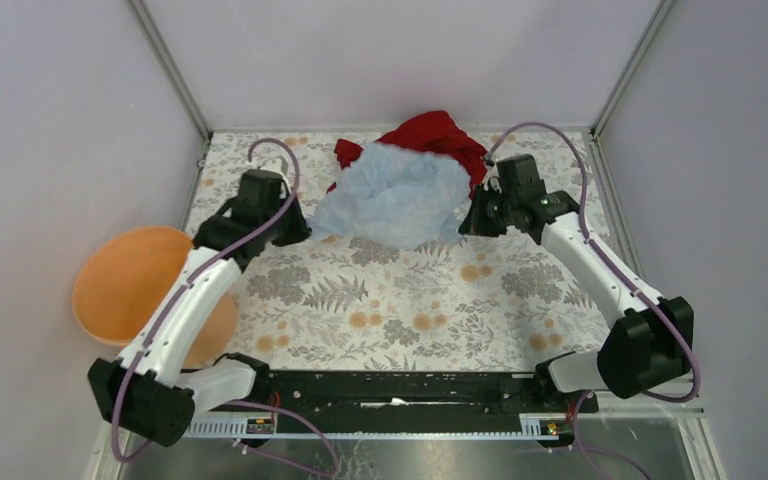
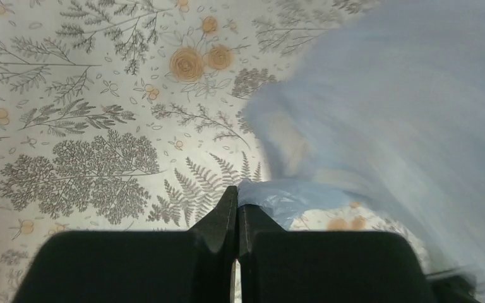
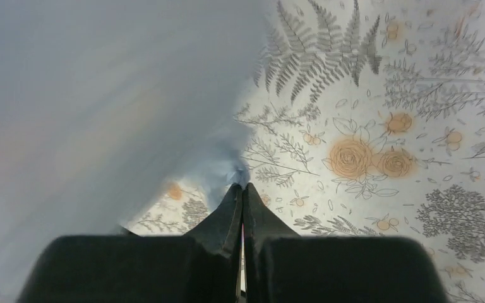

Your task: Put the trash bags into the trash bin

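I should swing the trash bag's film (image 1: 396, 196) up high and back down to shake it open before I go to the bin, because it hangs low and crumpled from both grippers.
A pale blue translucent trash bag (image 1: 395, 198) hangs stretched between my two grippers above the far middle of the table. My left gripper (image 1: 300, 228) is shut on the bag's left edge; the left wrist view shows the film (image 2: 290, 197) pinched at the fingertips (image 2: 238, 194). My right gripper (image 1: 470, 218) is shut on the bag's right edge; the right wrist view shows the film (image 3: 101, 101) gathered at the closed tips (image 3: 243, 189). The orange trash bin (image 1: 130, 280) lies at the table's left edge, partly behind my left arm.
A red cloth (image 1: 430, 135) lies bunched behind the bag at the far edge. The table wears a floral cover (image 1: 410, 300). Grey walls and metal corner posts close in the back and sides.
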`<state>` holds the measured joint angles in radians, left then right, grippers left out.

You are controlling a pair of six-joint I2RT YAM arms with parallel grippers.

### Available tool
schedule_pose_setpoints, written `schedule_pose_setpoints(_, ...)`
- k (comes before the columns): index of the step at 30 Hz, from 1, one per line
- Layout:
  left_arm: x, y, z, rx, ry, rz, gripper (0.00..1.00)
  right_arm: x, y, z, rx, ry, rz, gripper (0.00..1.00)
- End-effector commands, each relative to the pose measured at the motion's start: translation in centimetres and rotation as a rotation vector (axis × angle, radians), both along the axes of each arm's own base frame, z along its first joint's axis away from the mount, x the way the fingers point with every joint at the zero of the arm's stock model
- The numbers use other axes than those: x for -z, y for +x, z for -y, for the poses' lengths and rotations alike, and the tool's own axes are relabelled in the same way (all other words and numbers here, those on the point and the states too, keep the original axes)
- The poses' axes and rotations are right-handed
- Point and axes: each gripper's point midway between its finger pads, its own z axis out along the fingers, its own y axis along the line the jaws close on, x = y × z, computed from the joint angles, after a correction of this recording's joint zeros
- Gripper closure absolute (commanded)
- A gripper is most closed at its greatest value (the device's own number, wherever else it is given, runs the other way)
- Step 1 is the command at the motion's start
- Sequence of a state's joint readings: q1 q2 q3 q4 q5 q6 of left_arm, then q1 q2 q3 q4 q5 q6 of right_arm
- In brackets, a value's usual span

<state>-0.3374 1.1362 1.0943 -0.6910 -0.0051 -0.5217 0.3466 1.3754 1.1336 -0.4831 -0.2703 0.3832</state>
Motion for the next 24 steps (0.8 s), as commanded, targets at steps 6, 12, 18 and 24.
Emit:
schedule_pose_setpoints(6,-28.5,1.5,1.8,0.104,-0.187,0.586,1.00,-28.7,4.3,-1.4,-0.022,0.163,0.584,1.00)
schedule_pose_setpoints(12,-38.8,-3.5,1.2,0.163,-0.304,0.924,1.00,-37.0,1.3,-1.0,-0.032,0.291,0.815,1.00)
schedule_pose_setpoints(18,-23.2,-0.5,0.6,0.068,-0.219,0.700,1.00,-26.3,2.2,-1.8,-0.051,0.274,0.698,1.00)
schedule_pose_setpoints(24,-0.2,-2.8,0.9,0.077,-0.126,0.135,1.00,-1.3,-1.1,-2.9,-0.083,0.211,0.085,1.00)
